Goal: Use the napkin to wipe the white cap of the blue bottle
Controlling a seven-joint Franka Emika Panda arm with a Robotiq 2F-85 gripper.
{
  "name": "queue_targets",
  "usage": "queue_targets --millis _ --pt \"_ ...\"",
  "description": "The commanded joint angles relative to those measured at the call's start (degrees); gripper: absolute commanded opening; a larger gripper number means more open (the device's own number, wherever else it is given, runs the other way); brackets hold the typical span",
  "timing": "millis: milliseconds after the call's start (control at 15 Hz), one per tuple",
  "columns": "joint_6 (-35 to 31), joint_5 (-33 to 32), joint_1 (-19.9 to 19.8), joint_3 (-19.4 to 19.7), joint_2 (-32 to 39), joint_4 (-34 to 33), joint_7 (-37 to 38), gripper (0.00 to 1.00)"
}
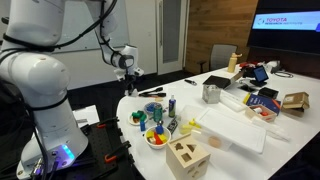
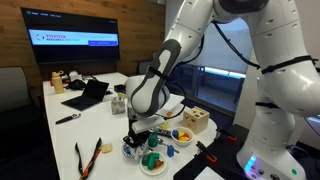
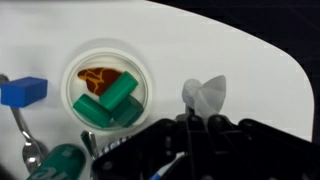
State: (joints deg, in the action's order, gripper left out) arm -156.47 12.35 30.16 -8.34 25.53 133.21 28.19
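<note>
The napkin [image 3: 208, 95] is hanging above clear white table next to the bowl of green blocks. My gripper should keep going down until the napkin touches the tabletop [image 3: 200, 50], and then let go.
The blue bottle [image 1: 171, 106] stands upright on the white table, its white cap [image 1: 171, 98] on top, between the toy bowls and the tissue box [image 1: 211, 93]. My gripper [image 1: 128, 76] hangs above the table's near edge, well to the left of the bottle and higher than it. In the wrist view the gripper [image 3: 190, 122] is shut on a crumpled pale napkin [image 3: 205, 95] that sticks out past the fingertips. It hangs over bare table beside a bowl of green blocks [image 3: 105, 92]. In an exterior view the gripper [image 2: 140, 122] hides the bottle.
Bowls of small toys [image 1: 155, 137] [image 2: 150, 160] and a wooden shape box [image 1: 186, 155] stand at the table's front. A yellow bottle [image 1: 233, 62] and a laptop [image 2: 88, 95] lie further off, and black tongs lie nearer. A blue block [image 3: 22, 92] lies by the bowl.
</note>
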Motion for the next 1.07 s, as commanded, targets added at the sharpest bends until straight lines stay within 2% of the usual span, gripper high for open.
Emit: queue_targets --millis 0,133,533,733,867,933,1000 --pt "1.08 -0.47 -2.85 -1.7 5.92 -2.21 -0.51 0.01" --pt "0.46 -0.16 -3.62 -2.35 9.54 -3.6 -1.38 0.01" --pt "-1.2 2.13 -8.19 -7.9 16.89 -8.3 -7.22 0.01" --pt "-0.56 1.31 -7.77 -7.19 19.84 -10.65 -7.03 0.01" --pt "-0.98 2.03 -9.09 -8.27 22.42 -12.05 -8.22 0.01" --pt "-1.57 2.59 -10.34 -9.46 23.77 -12.69 -9.4 0.29" --pt "-1.91 2.93 -11.38 -10.46 25.07 -13.46 -10.49 0.29"
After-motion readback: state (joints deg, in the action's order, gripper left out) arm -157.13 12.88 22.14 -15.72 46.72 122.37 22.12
